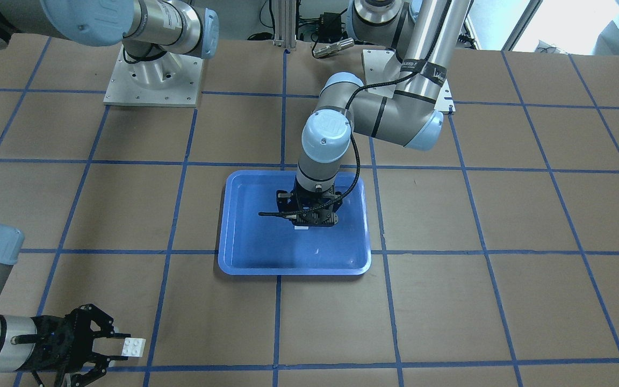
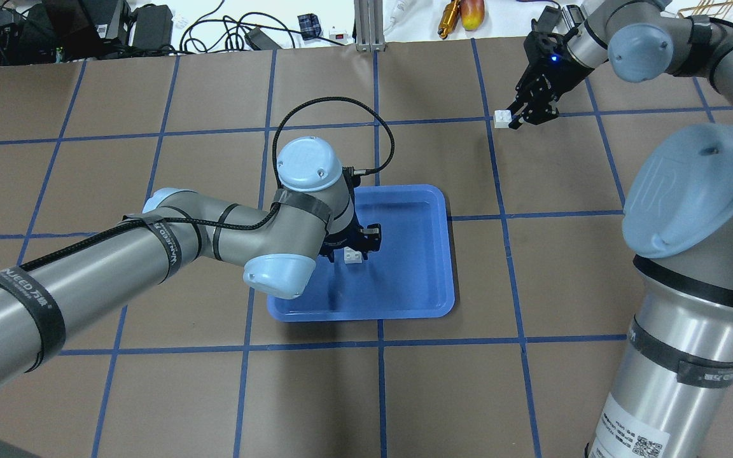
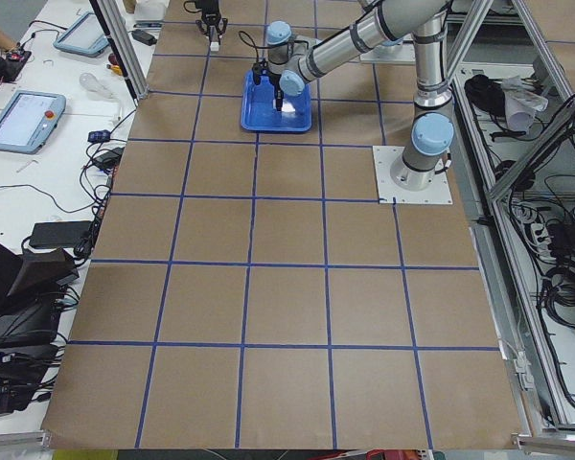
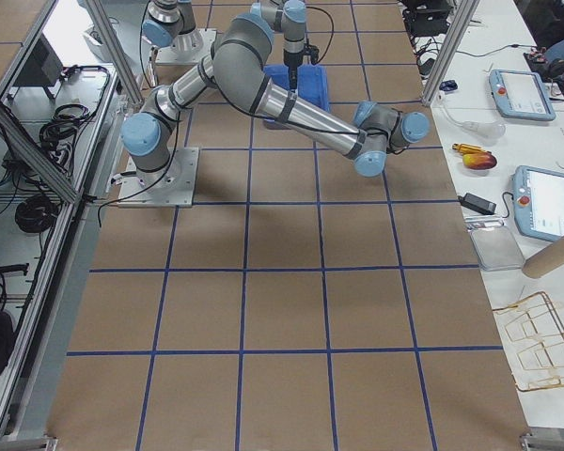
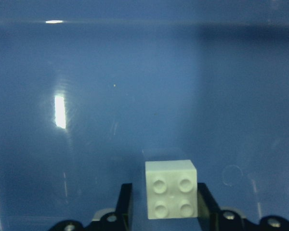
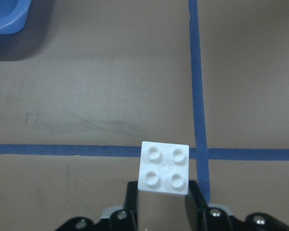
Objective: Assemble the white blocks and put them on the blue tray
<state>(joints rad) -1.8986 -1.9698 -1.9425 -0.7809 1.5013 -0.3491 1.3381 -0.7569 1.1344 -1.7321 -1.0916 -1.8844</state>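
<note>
My left gripper's fingers are covering both sides of the tray's white block. Next, I open them and brace only the side of that block that is away from my right gripper.
The blue tray (image 1: pixel 288 258) lies in the middle of the table (image 2: pixel 417 280). My left gripper (image 1: pixel 309 223) hangs low over the tray's inside and is opening to let go of a white block (image 5: pixel 171 190), studs toward the wrist camera; the block also shows in the overhead view (image 2: pixel 354 256). My right gripper (image 2: pixel 511 121) is far from the tray, near the table's far right side, and is shut on the other white block (image 2: pixel 502 118). That block (image 6: pixel 164 167) is held just above the brown table where two blue tape lines cross, and it also shows in the front-facing view (image 1: pixel 133 347).
The table is brown paper with a blue tape grid (image 1: pixel 384 252). A corner of the tray (image 6: pixel 5 14) shows at the top left of the right wrist view. Cables and tools (image 2: pixel 462 16) lie beyond the table's far edge. Both arm bases (image 1: pixel 153 75) stand at the robot's side.
</note>
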